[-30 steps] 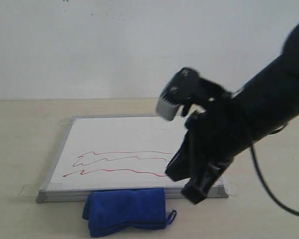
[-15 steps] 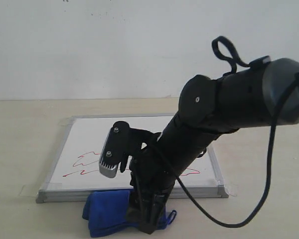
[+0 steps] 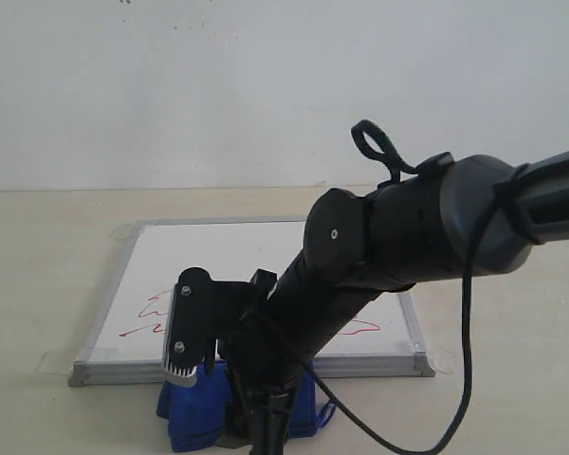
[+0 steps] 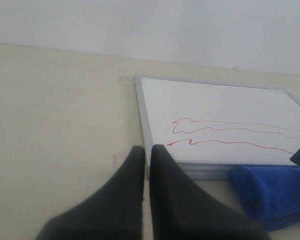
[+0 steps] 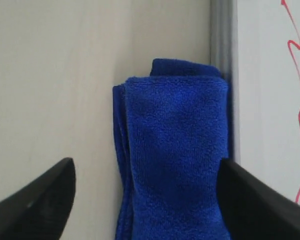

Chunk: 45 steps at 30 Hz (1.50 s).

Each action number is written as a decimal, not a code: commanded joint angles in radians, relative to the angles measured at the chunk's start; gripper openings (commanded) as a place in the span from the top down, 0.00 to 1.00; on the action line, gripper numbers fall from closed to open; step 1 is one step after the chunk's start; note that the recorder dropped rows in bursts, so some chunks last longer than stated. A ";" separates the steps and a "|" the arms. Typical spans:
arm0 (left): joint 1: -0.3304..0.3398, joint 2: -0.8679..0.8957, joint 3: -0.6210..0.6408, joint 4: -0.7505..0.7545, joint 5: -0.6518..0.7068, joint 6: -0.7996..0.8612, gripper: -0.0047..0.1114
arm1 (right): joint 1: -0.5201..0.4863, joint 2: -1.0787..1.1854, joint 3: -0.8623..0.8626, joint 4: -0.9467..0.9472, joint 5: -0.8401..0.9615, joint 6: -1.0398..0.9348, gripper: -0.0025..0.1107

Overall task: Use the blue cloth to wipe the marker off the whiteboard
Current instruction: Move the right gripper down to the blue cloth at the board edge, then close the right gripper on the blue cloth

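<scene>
My right gripper will squeeze the blue cloth (image 3: 197, 408) narrow when I lift it, but the cloth will stay folded, because the stacked layers (image 5: 121, 122) lie between the gripper's fingers.
The whiteboard (image 3: 218, 256) lies flat on the table, with red marker (image 3: 144, 313) squiggles across its near half. The folded blue cloth (image 3: 190, 417) rests against the board's near frame. My right gripper (image 3: 253, 436) points down over the cloth. In the right wrist view it (image 5: 146, 165) is open, one finger on each side of the cloth (image 5: 175, 140), beside the board's frame (image 5: 221, 40) and the marker (image 5: 294, 50). My left gripper (image 4: 148, 150) is shut and empty, held well above the table by the board's near left corner, facing the board (image 4: 220, 105), marker (image 4: 225, 144) and cloth (image 4: 270, 192).
The pale wooden table (image 3: 38, 265) stretches around the board, and a white wall (image 3: 266, 85) stands behind. My right arm (image 3: 408, 237) crosses over the right half of the board, with a black cable (image 3: 465, 379) hanging from it.
My right arm has swung leftwards and down from above the board's right edge, bringing its gripper onto the blue cloth. The cloth and board have not moved.
</scene>
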 commanded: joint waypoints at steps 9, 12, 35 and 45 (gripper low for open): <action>-0.002 -0.003 0.003 0.000 -0.007 -0.010 0.93 | 0.000 0.062 -0.007 0.009 -0.053 -0.011 0.29; -0.002 -0.003 0.003 0.000 -0.007 -0.010 0.93 | 0.000 0.064 -0.007 0.009 -0.051 -0.011 0.29; -0.002 -0.003 0.003 0.000 -0.007 -0.010 0.93 | 0.000 0.064 0.007 0.005 -0.091 -0.007 0.29; -0.002 -0.003 0.003 0.000 -0.007 -0.010 0.93 | 0.000 0.064 0.042 0.005 -0.112 0.009 0.29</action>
